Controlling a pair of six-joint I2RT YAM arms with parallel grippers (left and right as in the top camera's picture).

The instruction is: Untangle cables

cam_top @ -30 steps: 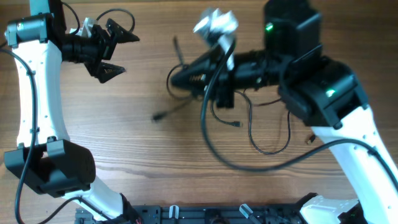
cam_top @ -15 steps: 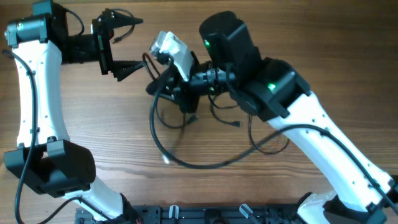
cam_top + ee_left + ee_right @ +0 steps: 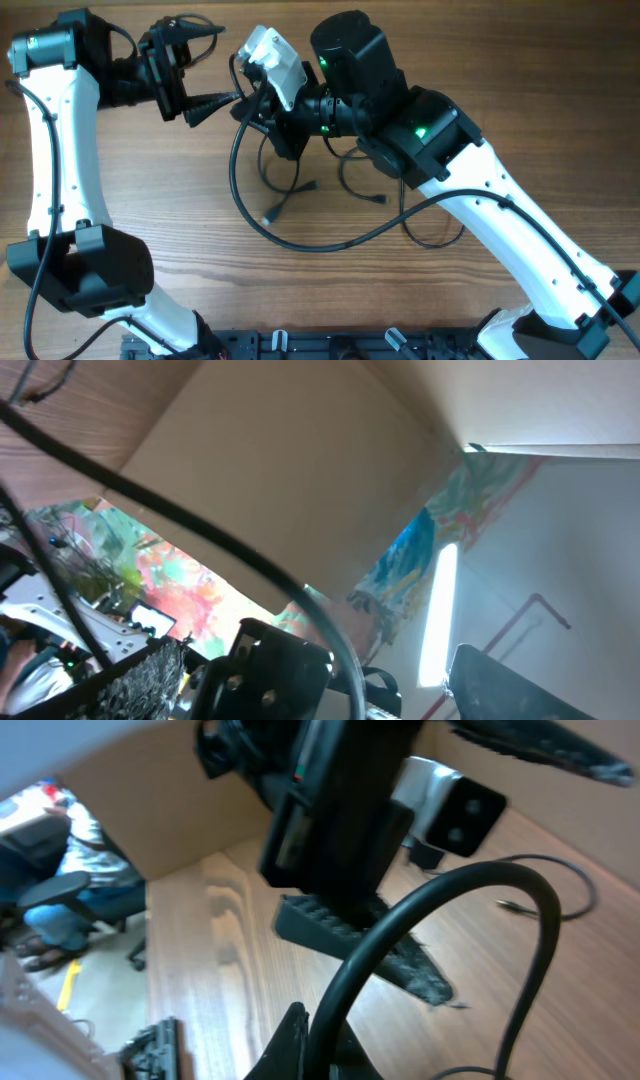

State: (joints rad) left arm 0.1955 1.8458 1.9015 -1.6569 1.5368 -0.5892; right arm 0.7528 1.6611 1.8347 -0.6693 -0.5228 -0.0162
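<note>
The black cable [image 3: 291, 184] hangs from the robot's right gripper next to the loose cables [image 3: 347, 182], so the right gripper should pass the cable to the left gripper and move away.
The cables [image 3: 283, 192] are thin black cords. One bunch hangs from my right gripper down to the table, with a plug end [image 3: 268, 218] lying below it. More loose strands [image 3: 432, 238] curl on the wood to the right. My right gripper [image 3: 252, 108] is raised at the upper middle and looks shut on the bunch. In the right wrist view its dark fingertips [image 3: 298, 1038] sit together behind a thick wire. My left gripper [image 3: 208, 70] is open, pointing right, with its lower finger [image 3: 214, 100] almost touching the right gripper. It is empty in the left wrist view [image 3: 400, 690].
The right arm's thick black wire [image 3: 300, 242] sweeps in a big loop over the table below the cables and crosses the right wrist view [image 3: 440, 910]. Another thick wire [image 3: 200, 530] crosses the left wrist view. A thin cord with plug [image 3: 512, 905] lies on the wood.
My right gripper has swung left across the table, dragging the cable bunch with it. My left gripper has turned and moved right to meet it. The last half second shows only small shifts.
</note>
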